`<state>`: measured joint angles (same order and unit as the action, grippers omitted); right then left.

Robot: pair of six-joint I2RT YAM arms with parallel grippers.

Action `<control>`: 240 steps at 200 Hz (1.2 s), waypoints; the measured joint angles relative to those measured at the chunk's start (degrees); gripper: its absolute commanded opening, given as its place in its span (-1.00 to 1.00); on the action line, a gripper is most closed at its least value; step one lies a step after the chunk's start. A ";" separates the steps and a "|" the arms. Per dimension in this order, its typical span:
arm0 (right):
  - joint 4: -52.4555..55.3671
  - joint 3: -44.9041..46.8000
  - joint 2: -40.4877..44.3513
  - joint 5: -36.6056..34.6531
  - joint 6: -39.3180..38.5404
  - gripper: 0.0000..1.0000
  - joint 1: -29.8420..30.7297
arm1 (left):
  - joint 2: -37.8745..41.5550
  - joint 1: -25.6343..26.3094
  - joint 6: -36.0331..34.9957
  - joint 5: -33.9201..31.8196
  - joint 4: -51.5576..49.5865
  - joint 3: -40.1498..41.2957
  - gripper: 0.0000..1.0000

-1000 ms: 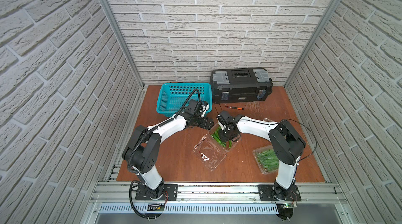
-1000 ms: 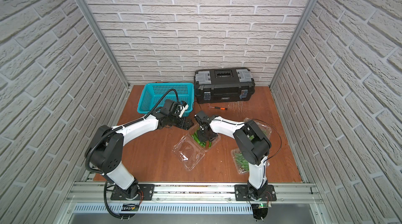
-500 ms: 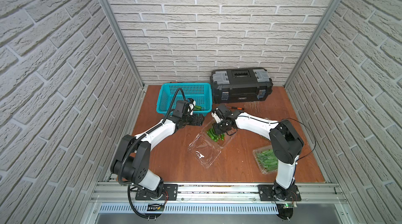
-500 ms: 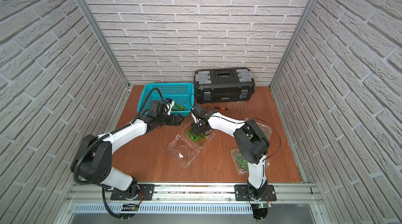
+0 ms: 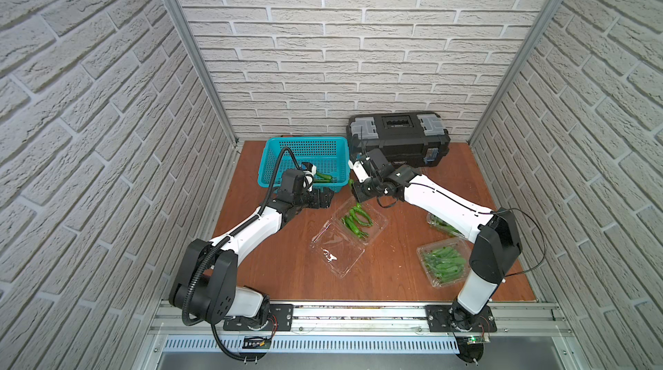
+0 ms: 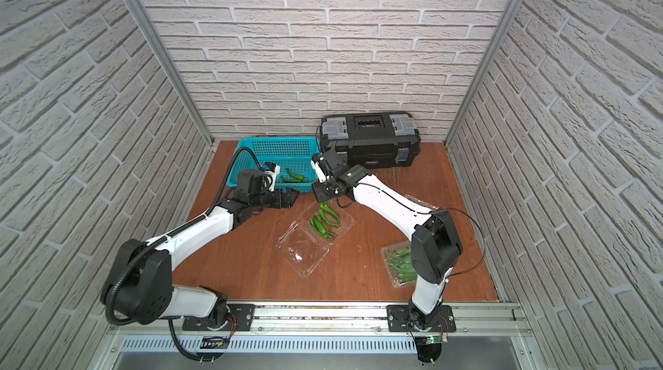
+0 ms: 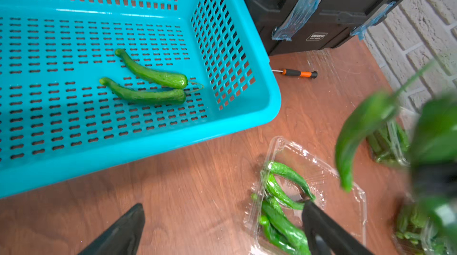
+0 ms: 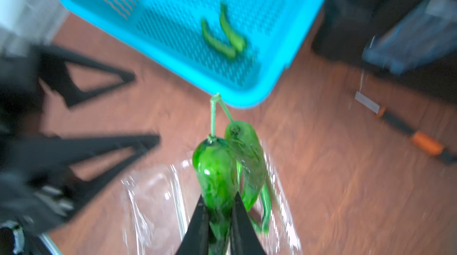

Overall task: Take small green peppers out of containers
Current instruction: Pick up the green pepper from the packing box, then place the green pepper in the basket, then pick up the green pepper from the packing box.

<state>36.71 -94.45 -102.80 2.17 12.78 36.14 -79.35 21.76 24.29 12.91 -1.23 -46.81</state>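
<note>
The open container's lid (image 5: 337, 249) is lying away from its tray, so my empty left gripper should continue to go toward the uncovered peppers (image 5: 354, 226) until its fingers close on one.
My right gripper (image 8: 218, 206) is shut on a small green pepper (image 8: 215, 167), and a second pepper (image 8: 247, 147) hangs against it, stems touching. In both top views that gripper (image 5: 358, 193) (image 6: 321, 194) hovers between the open container (image 5: 337, 253) and the basket's near corner. Several more peppers (image 5: 355, 221) lie in the open container's tray. A closed container (image 5: 445, 264) full of peppers sits at the front right. Another container (image 5: 439, 224) is partly hidden under the right arm. My left gripper (image 5: 324, 199) (image 7: 222, 214) is open and empty, high over the table beside the open container.
A teal basket (image 5: 305, 145) at the back left holds two peppers (image 7: 148, 85). The black toolbox (image 5: 398, 135) stands against the back wall. An orange-handled screwdriver (image 7: 296, 73) lies on the table in front of the toolbox. Brick walls close in both sides.
My right gripper has risen out of the open container with peppers and moved back and left toward the basket corner. The left arm's elbow has swung left; its gripper stays open.
</note>
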 measured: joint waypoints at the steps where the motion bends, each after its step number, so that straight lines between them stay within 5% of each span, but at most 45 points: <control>1: 0.00 -0.26 -0.09 -0.02 -0.04 -0.76 0.00 | 0.02 0.00 -0.02 0.00 0.00 0.02 0.96; 38: -3.08 -14.16 -8.50 1.53 -1.62 -0.74 -1.36 | 2.40 0.42 -0.55 -0.07 -1.57 1.25 0.96; 66: -4.46 -25.55 -20.22 5.38 -0.55 -0.43 -3.52 | 2.97 2.47 -2.27 -0.02 -3.54 1.22 0.96; 93: -3.78 -27.58 -25.38 7.67 1.77 -0.43 -5.05 | 1.88 6.08 -4.68 0.57 -6.45 -0.24 0.95; 160: -10.27 5.11 -2.49 7.43 8.87 -0.48 -11.08 | -14.84 16.48 -14.05 4.63 -15.37 -17.16 0.79; 197: -11.17 15.30 7.54 3.98 9.35 -0.50 -12.33 | -22.51 17.90 -17.29 6.86 -20.74 -23.54 0.66; 240: -10.27 20.63 9.42 2.25 9.35 -0.51 -12.66 | -24.20 17.90 -17.86 6.29 -25.27 -25.29 0.56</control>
<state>26.44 -73.82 -93.38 4.43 22.13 23.49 -103.55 39.66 6.44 19.20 -26.50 -72.10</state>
